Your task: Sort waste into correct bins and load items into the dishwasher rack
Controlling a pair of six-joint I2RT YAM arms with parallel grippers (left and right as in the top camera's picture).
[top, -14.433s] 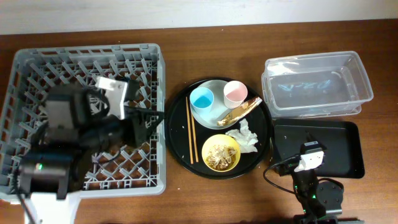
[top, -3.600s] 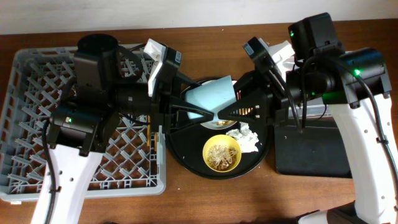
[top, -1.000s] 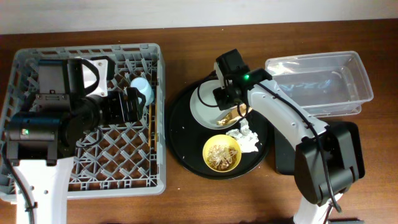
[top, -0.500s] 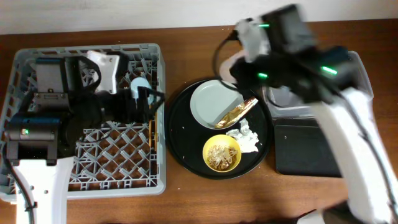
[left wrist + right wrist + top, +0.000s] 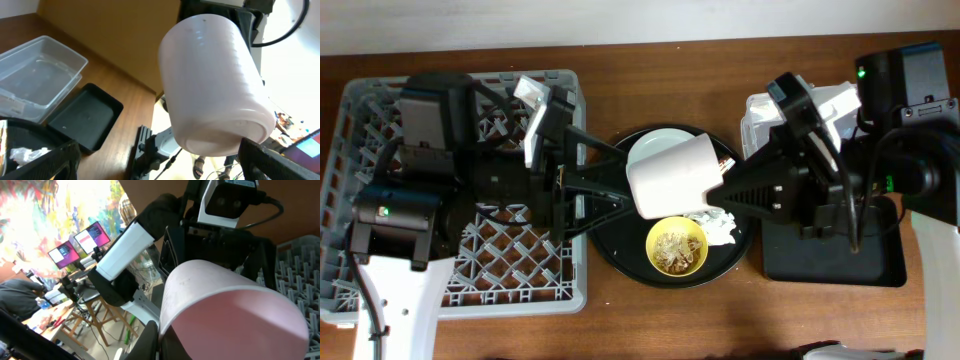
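Observation:
I should reach farther along the pink cup's side point(image 5: 675, 178) with my left gripper before I close it, because the pink cup's base point(image 5: 635, 191) is only at the ends of my left gripper's fingers.
The pink cup point(image 5: 675, 175) hangs high over the round black tray point(image 5: 610, 250), lying on its side. My right gripper point(image 5: 725, 188) is shut on its rim, one finger inside and one outside point(image 5: 161, 342); the cup point(image 5: 230, 315) fills the right wrist view. My left gripper point(image 5: 635, 182) faces it from the left, open, its fingers point(image 5: 40, 162) spread wide on either side of the cup's base point(image 5: 215, 85) without touching. Below lie the grey-green plate point(image 5: 655, 148), the yellow bowl point(image 5: 675, 248) of scraps and the white napkin point(image 5: 720, 228). The blue cup and chopsticks are hidden.
The grey dishwasher rack point(image 5: 360, 130) is at the left, mostly under my left arm. The clear tub point(image 5: 40, 70) and the flat black tray point(image 5: 840, 260) lie at the right, partly under my right arm. Both arms crowd the space over the round tray.
My right gripper shut on the pink cup and carried it up over the round tray. My left arm swung from the rack toward it, still open.

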